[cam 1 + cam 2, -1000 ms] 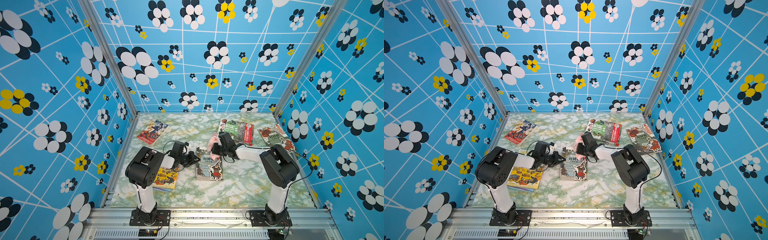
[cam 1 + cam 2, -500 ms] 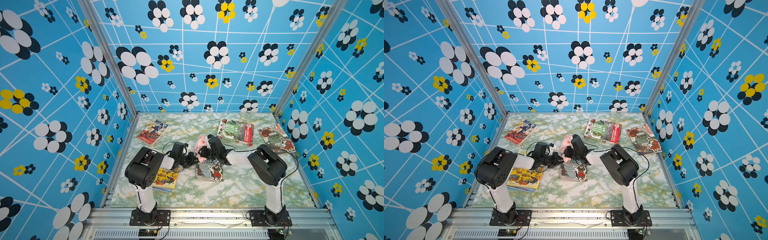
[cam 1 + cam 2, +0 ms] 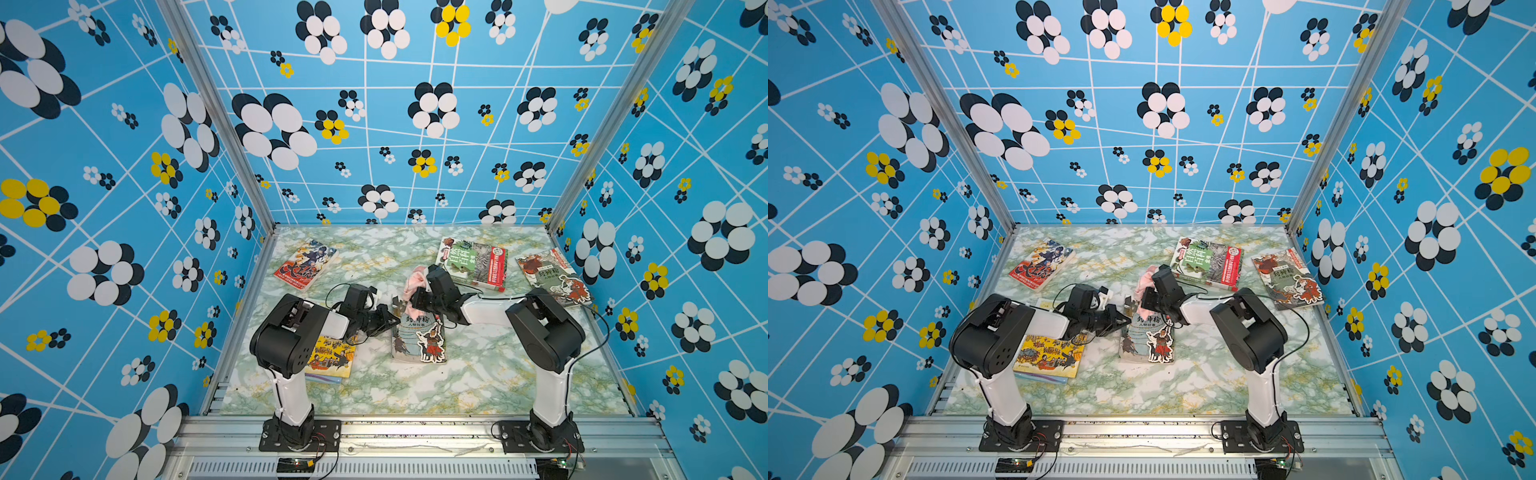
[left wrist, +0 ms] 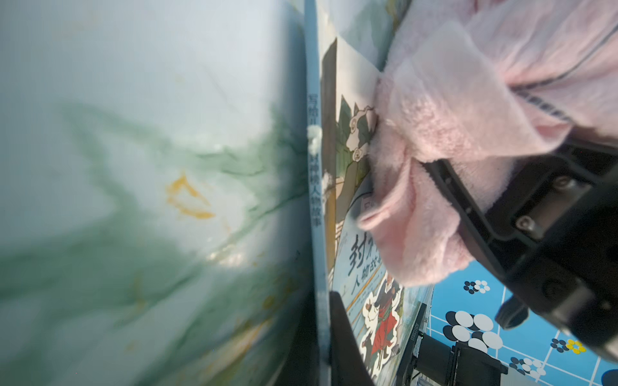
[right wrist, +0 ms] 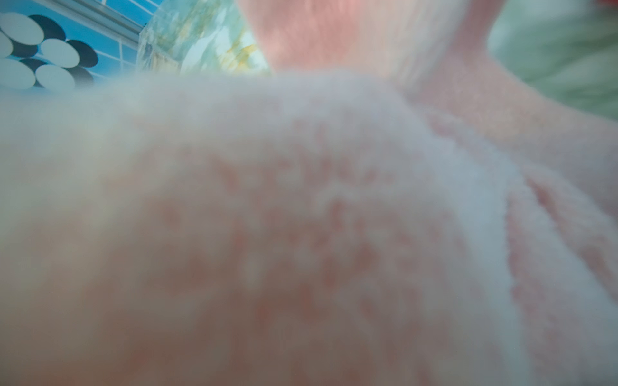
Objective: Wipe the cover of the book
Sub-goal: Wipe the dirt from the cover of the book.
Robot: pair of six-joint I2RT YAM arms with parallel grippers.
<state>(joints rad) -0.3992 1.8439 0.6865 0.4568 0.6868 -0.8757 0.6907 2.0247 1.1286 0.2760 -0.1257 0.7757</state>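
Observation:
The robot's right gripper should turn back and bring the pink cloth over the cover toward the warrior (image 3: 432, 342), because the cloth is already at the cover's far end (image 3: 413, 291).
The book (image 3: 419, 338) (image 3: 1148, 338) with a warrior on its pale cover lies flat at the table's middle in both top views. A pink cloth (image 3: 415, 282) (image 4: 434, 133) rests on the cover's far end, and my right gripper (image 3: 415, 301) is shut on it. Fluffy cloth (image 5: 301, 217) fills the right wrist view and hides the jaws. My left gripper (image 3: 388, 319) is shut on the book's left edge. In the left wrist view one dark finger (image 4: 344, 344) lies on the cover beside the spine (image 4: 316, 200).
Other books lie around: a red one (image 3: 305, 264) far left, a green-and-red one (image 3: 473, 262) behind the right arm, one (image 3: 555, 276) by the right wall, and a yellow one (image 3: 330, 357) under the left arm. Patterned walls close in three sides.
My right gripper carried the cloth leftward onto the book's far end, then came back slightly to the right. The left gripper and the book stayed put.

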